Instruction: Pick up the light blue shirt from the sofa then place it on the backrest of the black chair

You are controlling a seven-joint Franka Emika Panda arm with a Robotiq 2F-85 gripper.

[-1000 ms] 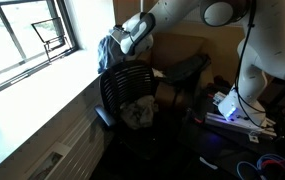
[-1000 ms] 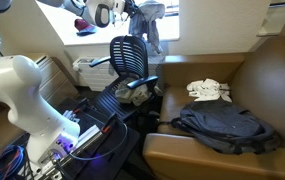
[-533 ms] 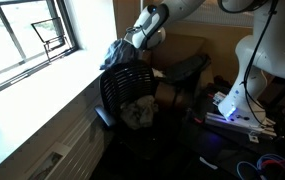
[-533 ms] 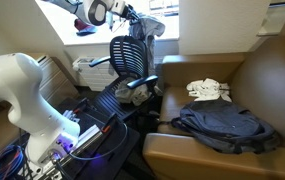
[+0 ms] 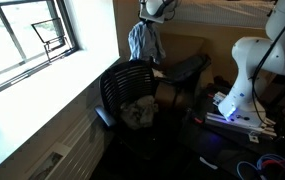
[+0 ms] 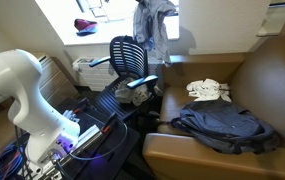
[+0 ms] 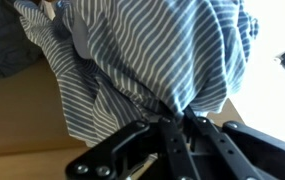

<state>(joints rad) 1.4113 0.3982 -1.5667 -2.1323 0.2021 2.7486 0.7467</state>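
Note:
The light blue shirt is hanging high and toward the sofa side of the backrest. My gripper should therefore move toward the window and lower the shirt over the chair's top edge.
My gripper is shut on the light blue striped shirt, which fills the wrist view. In both exterior views the shirt hangs from the gripper right by the black mesh chair's backrest. The gripper's fingers are mostly hidden by the cloth in exterior view 1.
A brown leather sofa holds a dark grey backpack and a white cloth. More cloth lies on the chair seat. A window and sill are beside the chair. The robot base and cables crowd a black table.
The gripper has lifted the shirt upward and away from just over the chair backrest; the shirt now hangs higher and further toward the sofa side.

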